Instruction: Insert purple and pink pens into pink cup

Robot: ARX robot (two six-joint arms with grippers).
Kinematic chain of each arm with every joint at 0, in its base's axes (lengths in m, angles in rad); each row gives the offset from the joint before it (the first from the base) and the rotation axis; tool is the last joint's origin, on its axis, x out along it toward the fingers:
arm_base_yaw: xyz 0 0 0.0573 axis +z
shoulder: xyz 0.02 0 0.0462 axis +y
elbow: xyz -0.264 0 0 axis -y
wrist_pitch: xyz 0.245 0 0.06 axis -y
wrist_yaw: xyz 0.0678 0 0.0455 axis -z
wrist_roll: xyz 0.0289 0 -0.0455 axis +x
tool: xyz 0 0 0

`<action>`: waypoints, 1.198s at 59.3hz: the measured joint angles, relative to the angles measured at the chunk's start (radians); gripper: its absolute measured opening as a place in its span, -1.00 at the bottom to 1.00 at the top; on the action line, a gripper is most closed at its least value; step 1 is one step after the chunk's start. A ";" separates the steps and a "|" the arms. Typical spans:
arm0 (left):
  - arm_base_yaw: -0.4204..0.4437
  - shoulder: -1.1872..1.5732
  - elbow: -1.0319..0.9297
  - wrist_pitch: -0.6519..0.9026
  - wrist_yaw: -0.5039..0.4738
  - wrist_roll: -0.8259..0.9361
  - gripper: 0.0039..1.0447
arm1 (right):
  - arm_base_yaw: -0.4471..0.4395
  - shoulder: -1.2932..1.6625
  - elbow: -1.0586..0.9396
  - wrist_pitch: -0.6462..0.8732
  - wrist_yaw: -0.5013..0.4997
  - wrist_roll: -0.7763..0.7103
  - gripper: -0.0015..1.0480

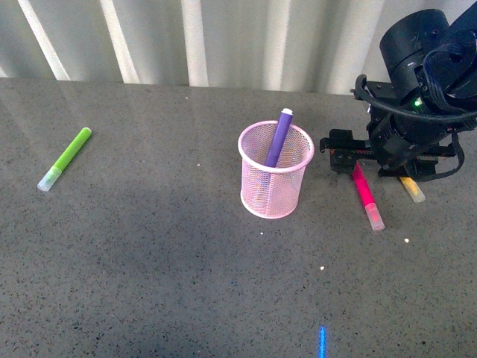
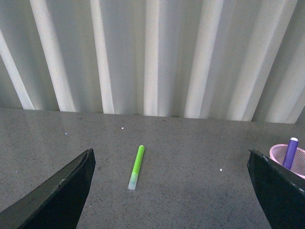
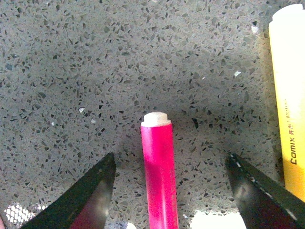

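Observation:
I expect the purple pen (image 2: pixel 290 153) to tip farther over when I put the pink pen in, as it leans with open space (image 2: pixel 300 161) beside it in the pink cup.
The pink cup (image 1: pixel 276 169) stands upright mid-table with the purple pen (image 1: pixel 279 137) leaning inside it. Both also show at the edge of the left wrist view: cup (image 2: pixel 298 157), pen (image 2: pixel 289 152). The pink pen (image 1: pixel 367 195) lies flat on the table right of the cup. My right gripper (image 1: pixel 358 160) is low over the pen's far end, open, its fingers either side of the pen (image 3: pixel 159 171) without touching it. My left gripper (image 2: pixel 176 191) is open and empty, out of the front view.
A lime-green marker (image 1: pixel 65 159) lies at the far left, also in the left wrist view (image 2: pixel 136 167). A yellow marker (image 1: pixel 411 189) lies just right of the pink pen, close to my right finger (image 3: pixel 289 105). A corrugated white wall (image 1: pixel 223 37) backs the table.

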 joint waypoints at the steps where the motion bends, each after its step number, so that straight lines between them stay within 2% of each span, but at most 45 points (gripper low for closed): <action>1: 0.000 0.000 0.000 0.000 0.000 0.000 0.88 | -0.001 0.000 0.000 0.000 -0.002 0.000 0.19; 14: 0.000 0.000 0.000 0.000 0.000 0.000 0.88 | -0.012 0.000 0.000 0.016 -0.034 0.010 -0.41; 19: 0.000 0.000 0.000 0.000 0.000 0.000 0.88 | -0.011 0.000 -0.005 0.039 -0.069 0.024 -0.75; 31: 0.000 0.000 0.000 0.000 0.000 0.000 0.88 | -0.008 -0.018 -0.041 0.080 -0.085 0.026 -0.79; 36: 0.000 0.000 0.000 0.000 0.000 0.000 0.88 | -0.008 -0.034 -0.060 0.109 -0.063 0.023 -0.79; 46: 0.000 0.000 0.000 0.000 0.000 0.000 0.88 | 0.003 -0.118 -0.119 0.253 -0.030 -0.001 -0.79; 57: 0.000 0.000 0.000 0.000 0.000 0.000 0.88 | 0.058 -0.284 -0.175 0.468 -0.037 -0.006 -0.79; 65: 0.000 0.000 0.000 0.000 0.000 0.000 0.88 | 0.158 -0.361 -0.236 0.713 -0.069 -0.067 -0.79; 71: 0.000 0.000 0.000 0.000 0.000 0.000 0.88 | 0.227 -0.350 -0.275 0.835 -0.097 -0.103 -0.79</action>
